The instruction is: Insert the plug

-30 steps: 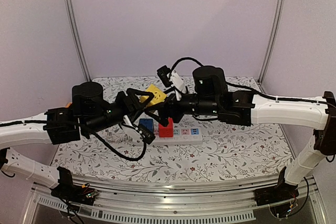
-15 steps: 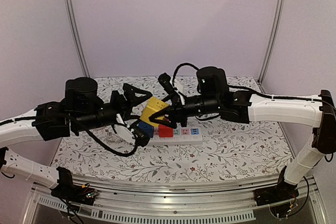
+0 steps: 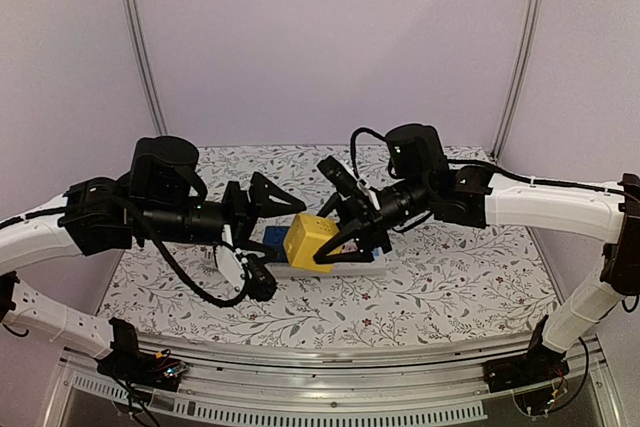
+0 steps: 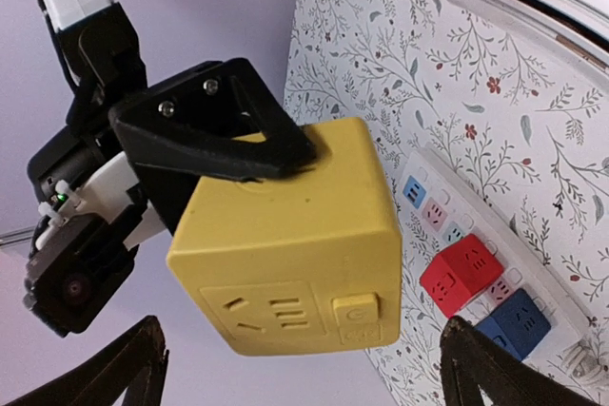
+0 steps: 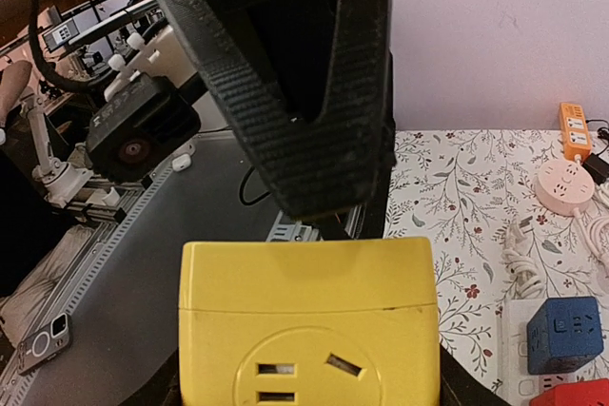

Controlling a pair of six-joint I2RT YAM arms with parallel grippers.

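The yellow cube (image 3: pixel 318 234) sits slanted in my right gripper's fingers. My left gripper should take its loose end (image 3: pixel 297 243) and turn it square so my right gripper can grip it again.
A yellow cube-shaped plug adapter (image 3: pixel 311 240) hangs in the air over the white power strip (image 3: pixel 352 268). My right gripper (image 3: pixel 330 243) is shut on it, with one finger on each side. In the right wrist view the cube (image 5: pixel 306 330) fills the bottom centre between my right gripper's (image 5: pixel 309 373) fingers. My left gripper (image 3: pixel 270 239) is wide open, its fingers to either side of the cube and not touching it. In the left wrist view the cube (image 4: pixel 285 249) sits ahead of my left gripper (image 4: pixel 309 373).
A blue cube (image 4: pixel 519 320) and a red cube (image 4: pixel 466 273) sit plugged into the strip (image 4: pixel 433 199), with free sockets beside them. An orange power strip (image 5: pixel 574 130), a round white socket (image 5: pixel 564 178) and a white cable (image 5: pixel 519 244) lie at the table's left side.
My right gripper has taken over the yellow cube from my left gripper in the air above the strip. My left gripper has opened wider around it.
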